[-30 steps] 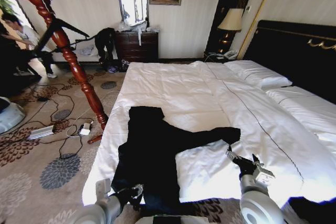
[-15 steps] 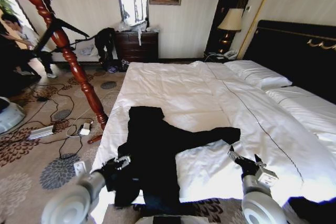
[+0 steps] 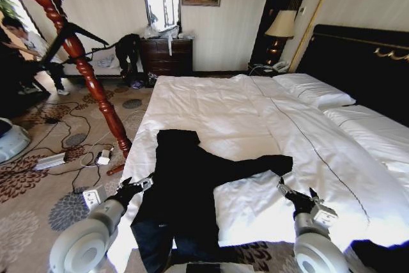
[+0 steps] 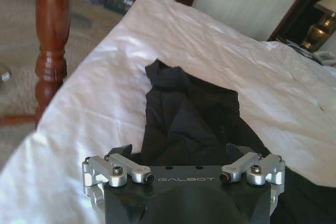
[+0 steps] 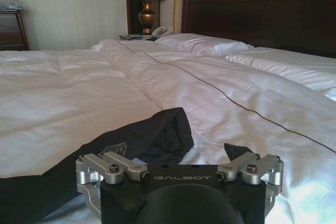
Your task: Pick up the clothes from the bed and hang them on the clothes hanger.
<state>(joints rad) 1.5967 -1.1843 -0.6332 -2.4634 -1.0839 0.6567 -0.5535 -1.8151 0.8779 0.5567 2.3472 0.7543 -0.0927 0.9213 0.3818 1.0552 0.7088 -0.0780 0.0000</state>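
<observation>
The thin black clothes hanger (image 3: 71, 30) hangs below a peg of the red wooden stand, so it will come off the peg and be free when I lift it.
The clothes (image 3: 192, 183), a black long-sleeved jacket, lie spread flat near the foot of the white bed (image 3: 211, 103), with one sleeve stretched to the right. My left gripper (image 3: 135, 187) is open at the jacket's left edge, and the left wrist view shows its jaws (image 4: 178, 150) spread over the dark fabric (image 4: 184, 114). My right gripper (image 3: 296, 191) hovers open just short of the sleeve cuff (image 5: 163, 129), nothing between its fingers (image 5: 176, 149). A thin black clothes hanger (image 3: 86, 32) hangs on the red wooden stand at the far left.
The red turned-wood coat stand (image 3: 89, 81) rises from the carpet beside the bed's left edge. Cables and a power strip (image 3: 51, 160) lie on the floor there. Pillows (image 3: 313, 87), a black headboard (image 3: 364, 55), a lamp (image 3: 281, 27) and a dresser (image 3: 166, 55) lie beyond.
My left arm has swung up and to the left, from the jacket's lower hem to its left edge. The right gripper has barely shifted, and the jacket's lower left part now hangs further down over the bed's near edge.
</observation>
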